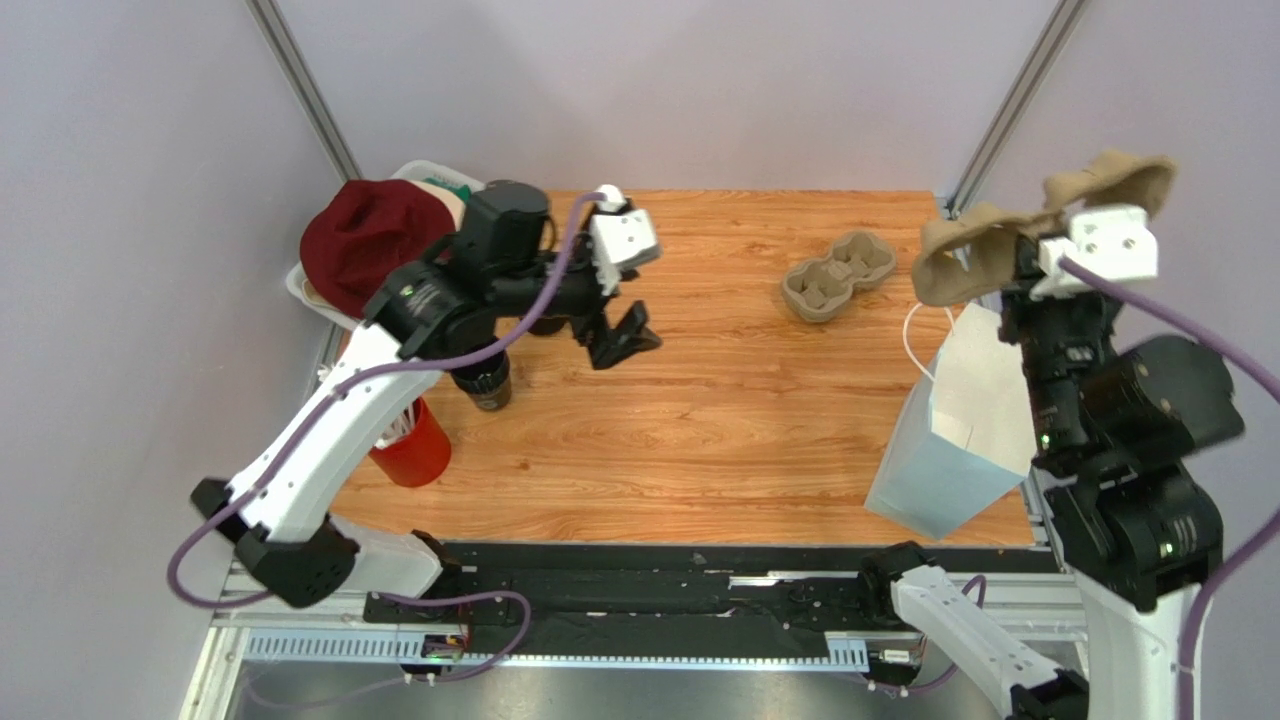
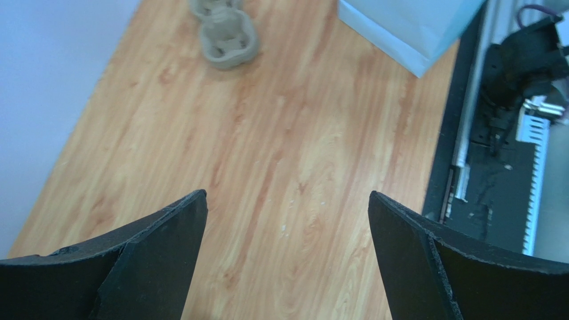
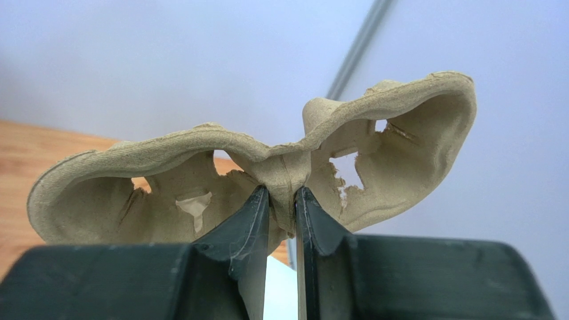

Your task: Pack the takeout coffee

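The paper bag's white handle (image 1: 906,342) is sticking out free toward my open left gripper. I should go across next until the gripper's fingers close around the handle.
The takeout coffee (image 1: 486,387), a small dark cup, stands on the wooden table at the left, partly under my left arm. My left gripper (image 1: 621,336) hovers to its right over bare wood, open and holding nothing (image 2: 287,200). Over at the right edge, my right gripper (image 3: 282,197) is shut on the middle ridge of a grey pulp cup tray (image 3: 254,167). It holds that tray (image 1: 1037,218) in the air above the open top of the pale-blue paper bag (image 1: 962,428). The bag's edge (image 2: 407,27) shows in the left wrist view.
A second pulp cup tray (image 1: 839,276) lies on the table at the back right (image 2: 226,33). A red cup (image 1: 415,446) stands near the left front edge. A dark red cloth (image 1: 368,240) sits on a white bin at the back left.
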